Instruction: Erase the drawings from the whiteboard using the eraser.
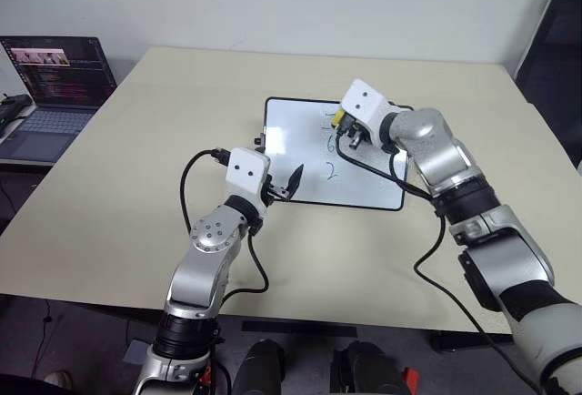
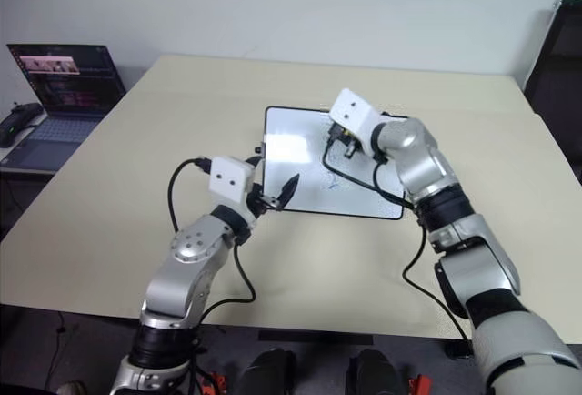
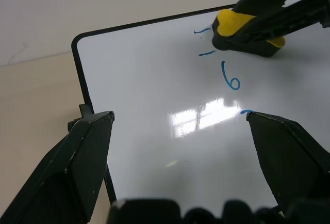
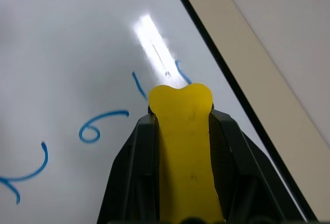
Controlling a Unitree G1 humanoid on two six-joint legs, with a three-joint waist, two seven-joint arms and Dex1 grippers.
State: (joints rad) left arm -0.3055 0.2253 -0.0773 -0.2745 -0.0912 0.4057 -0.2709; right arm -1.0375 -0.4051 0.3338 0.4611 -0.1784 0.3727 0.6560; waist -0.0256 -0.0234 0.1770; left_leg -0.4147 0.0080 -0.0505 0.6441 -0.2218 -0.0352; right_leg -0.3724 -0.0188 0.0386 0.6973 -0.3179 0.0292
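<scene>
The blue dashes (image 4: 138, 83) go beyond the eraser's tip, so next I sweep my right gripper back over them toward the frame's small knob (image 1: 260, 142) before wiping the "6".
The whiteboard (image 1: 296, 154) lies flat in the middle of the beige table (image 1: 164, 113). Down its middle are the drawings in blue: short dashes (image 3: 207, 53), a "6" (image 3: 230, 77) and a "2" (image 1: 332, 172). My right gripper (image 1: 346, 131) is shut on the yellow and black eraser (image 3: 247, 32), whose black underside (image 4: 181, 100) rests on the board at the dashes, near the far edge. My left gripper (image 1: 287, 186) hovers open at the board's near left edge, one finger (image 3: 77, 157) by the frame's small knob, the other finger (image 3: 289, 152) over the white surface.
An open laptop (image 1: 56, 86) stands on a lower side table to the left, with a dark object (image 2: 18, 124) beside it. A black flat screen (image 1: 556, 58) stands past the table's right edge. Cables hang from both wrists over the table.
</scene>
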